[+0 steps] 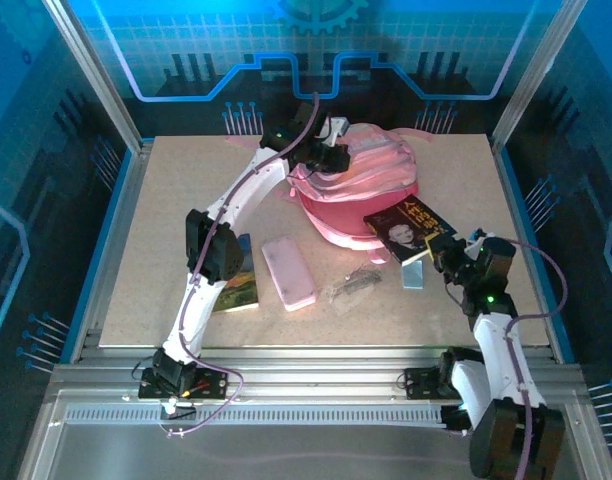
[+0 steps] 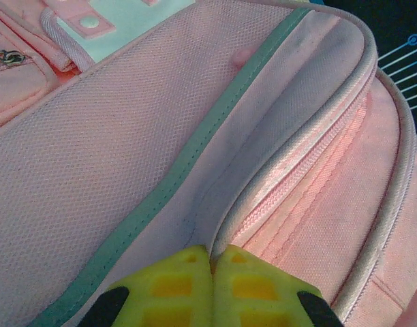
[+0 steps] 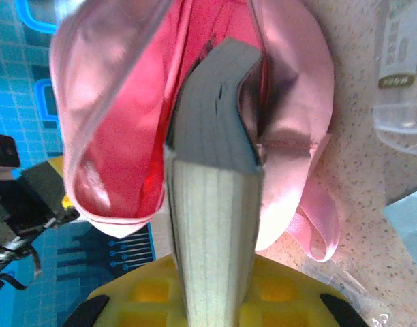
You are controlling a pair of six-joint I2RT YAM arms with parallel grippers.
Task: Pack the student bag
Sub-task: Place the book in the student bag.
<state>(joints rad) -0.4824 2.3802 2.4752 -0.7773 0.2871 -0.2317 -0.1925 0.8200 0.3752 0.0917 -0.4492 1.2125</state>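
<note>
The dark book's far end (image 1: pixel 377 222) points into the bag's wide opening (image 1: pixel 342 213), so my right gripper should keep moving the book inward until it is deep inside, and then let go.
The student bag (image 1: pixel 361 175), a soft pink backpack, lies at the back middle of the table with its mouth facing the near right. My left gripper (image 1: pixel 324 157) is on the bag's far left side, and its yellow fingers (image 2: pixel 174 289) are shut on a fold of fabric beside the zip (image 2: pixel 297 184). My right gripper (image 1: pixel 444 252) is shut on a dark-covered book (image 1: pixel 406 222). The book's far end (image 3: pixel 219 102) points at the bag's red-lined opening (image 3: pixel 127 143), still outside it, with its page edge (image 3: pixel 215 231) between the jaws.
A flat pink pencil case (image 1: pixel 288 272) lies front centre, with a clear plastic item (image 1: pixel 351 284) beside it. A second book (image 1: pixel 238 287) lies partly under the left arm. A pale blue piece (image 1: pixel 414 275) sits by the right gripper. A pink strap (image 3: pixel 317 228) trails on the table.
</note>
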